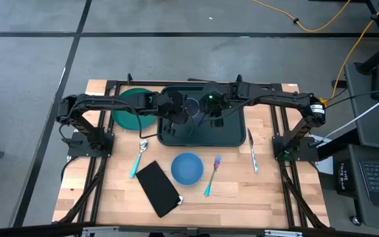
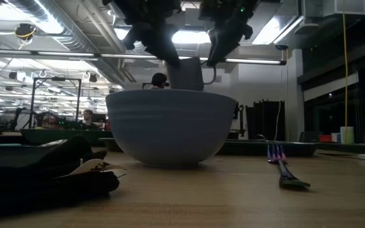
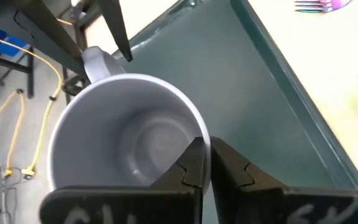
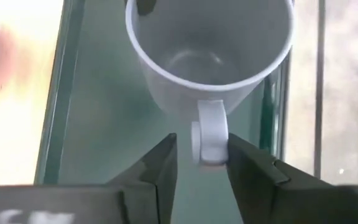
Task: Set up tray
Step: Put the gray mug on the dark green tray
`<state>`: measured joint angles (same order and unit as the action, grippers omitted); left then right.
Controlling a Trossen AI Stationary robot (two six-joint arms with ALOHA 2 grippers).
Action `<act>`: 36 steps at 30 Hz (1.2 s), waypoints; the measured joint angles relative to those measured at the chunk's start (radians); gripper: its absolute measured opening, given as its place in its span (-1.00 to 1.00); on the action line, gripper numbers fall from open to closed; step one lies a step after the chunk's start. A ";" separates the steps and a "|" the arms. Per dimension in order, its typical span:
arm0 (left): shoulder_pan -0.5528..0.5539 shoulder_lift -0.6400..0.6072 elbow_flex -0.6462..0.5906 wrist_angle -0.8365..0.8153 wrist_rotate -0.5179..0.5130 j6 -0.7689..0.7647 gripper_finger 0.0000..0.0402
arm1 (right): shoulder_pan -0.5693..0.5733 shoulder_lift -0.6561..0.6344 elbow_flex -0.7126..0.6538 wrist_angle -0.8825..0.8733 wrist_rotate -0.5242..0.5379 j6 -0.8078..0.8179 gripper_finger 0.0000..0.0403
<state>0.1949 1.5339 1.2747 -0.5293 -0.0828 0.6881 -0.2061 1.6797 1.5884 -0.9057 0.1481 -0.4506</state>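
Note:
The mug's handle [image 4: 212,129] sits between the fingers of my right gripper, so I should move that gripper back before my left gripper puts the mug in the tray's far corner by the plate.
A pale grey mug [image 1: 193,106] is over the dark green tray [image 1: 232,135], and both grippers are at it. My left gripper [image 3: 207,146] is shut on the mug's rim. My right gripper [image 4: 202,146] is open; its fingers stand on either side of the mug's handle [image 4: 210,127], and I cannot tell whether they touch it. In the low view the mug [image 2: 185,73] shows upright above the bowl's rim, with its base hidden behind the bowl. My left gripper pinches the mug's rim [image 3: 194,127] on the side away from the handle, one finger [image 3: 191,165] inside the mug and one [image 3: 229,165] outside. The fingers come from above, slanting down. The mug stays about upright, held up clear of the tray.
A round green plate [image 1: 131,108] lies left of the tray. On the wood nearer me are a teal-handled spoon [image 1: 139,161], a black napkin [image 1: 156,187], a blue bowl [image 1: 187,168] and a fork [image 1: 212,174]. A knife [image 1: 252,151] lies right of the tray.

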 joint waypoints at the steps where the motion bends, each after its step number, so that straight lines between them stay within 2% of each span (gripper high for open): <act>1: 0.003 -0.005 0.000 0.001 0.000 0.007 -0.99 | 0.000 -0.002 0.012 -0.001 0.010 0.000 -0.31; 6: 0.022 -0.042 0.000 -0.052 -0.008 0.037 -0.99 | -0.002 -0.003 0.084 -0.045 0.061 -0.002 -0.32; 9: 0.047 -0.069 0.000 -0.096 0.031 0.032 -0.99 | -0.013 -0.008 0.108 -0.064 0.060 -0.003 -0.32; 13: 0.097 -0.104 0.000 -0.146 0.108 0.024 -0.99 | -0.034 -0.022 0.110 -0.065 -0.003 0.002 -0.35; 16: 0.142 -0.129 0.000 -0.165 0.173 0.040 -0.99 | -0.046 -0.036 0.082 -0.053 -0.060 0.010 -0.47; 20: 0.210 -0.138 -0.008 -0.182 0.180 0.066 -0.99 | -0.052 -0.054 0.028 -0.020 -0.066 0.027 -0.75; 23: 0.259 -0.133 -0.009 -0.223 0.180 0.080 -0.99 | -0.054 -0.085 -0.046 0.045 -0.074 0.026 -0.95; 30: 0.315 -0.127 -0.009 -0.238 0.253 0.171 -0.99 | -0.071 -0.240 -0.371 0.388 -0.097 0.029 -0.97; 36: 0.339 -0.110 -0.009 -0.240 0.260 0.234 -0.99 | -0.071 -0.366 -0.663 0.771 -0.203 0.029 -0.95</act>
<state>0.5334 1.4235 1.2659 -0.7692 0.1772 0.9221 -0.2775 1.3138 0.9255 -0.1348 -0.0548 -0.4213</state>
